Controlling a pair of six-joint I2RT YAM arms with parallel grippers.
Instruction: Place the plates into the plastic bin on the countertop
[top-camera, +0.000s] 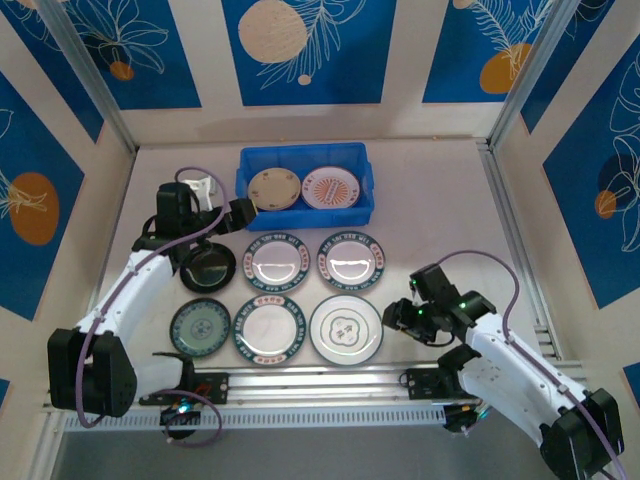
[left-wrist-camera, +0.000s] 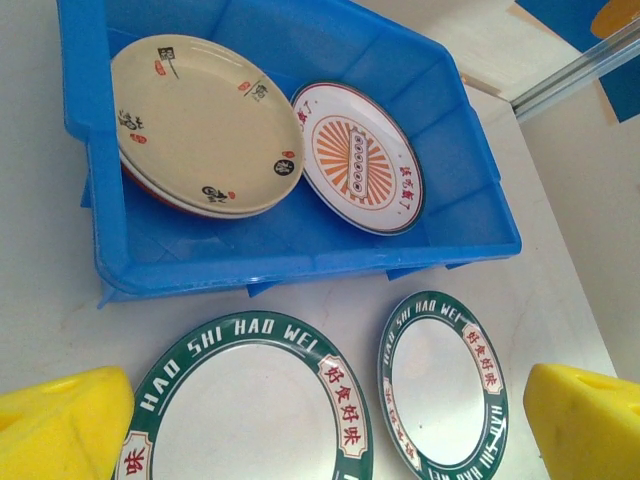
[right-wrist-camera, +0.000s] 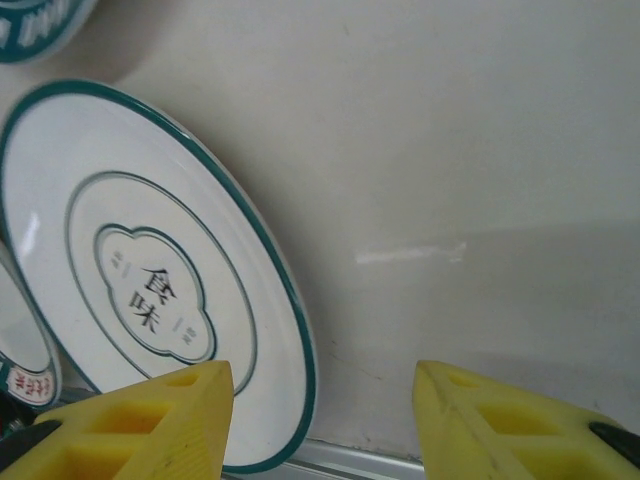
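My right gripper is lined up, its open finger gap level with the thin-rimmed plate's edge (right-wrist-camera: 309, 376) beside clear countertop (right-wrist-camera: 368, 372), so it should keep moving in until its fingers straddle that edge, then close.
The blue plastic bin (top-camera: 305, 205) (left-wrist-camera: 300, 250) stands at the back of the countertop (top-camera: 430, 200). It holds a cream plate (top-camera: 273, 188) (left-wrist-camera: 200, 120), stacked on another, and an orange-patterned plate (top-camera: 330, 188) (left-wrist-camera: 355, 155). Several plates lie on the countertop in two rows: a black one (top-camera: 208, 266), three green-rimmed white ones (top-camera: 277, 262) (top-camera: 350, 257) (top-camera: 268, 327), a dark green one (top-camera: 200, 328) and a thin-rimmed white one (top-camera: 345, 328) (right-wrist-camera: 150, 280). My left gripper (top-camera: 225, 205) (left-wrist-camera: 330, 420) hangs open over the back row, near the bin's front wall. My right gripper (top-camera: 400, 312) (right-wrist-camera: 320, 430) is open at the thin-rimmed plate's right edge.
An aluminium rail (top-camera: 330, 385) (right-wrist-camera: 340, 460) runs along the countertop's near edge, just in front of the front row. Blue-and-cream patterned walls (top-camera: 60, 180) and metal posts (top-camera: 515, 110) enclose the sides and back. Bare countertop lies to the right of the plates (right-wrist-camera: 460, 150).
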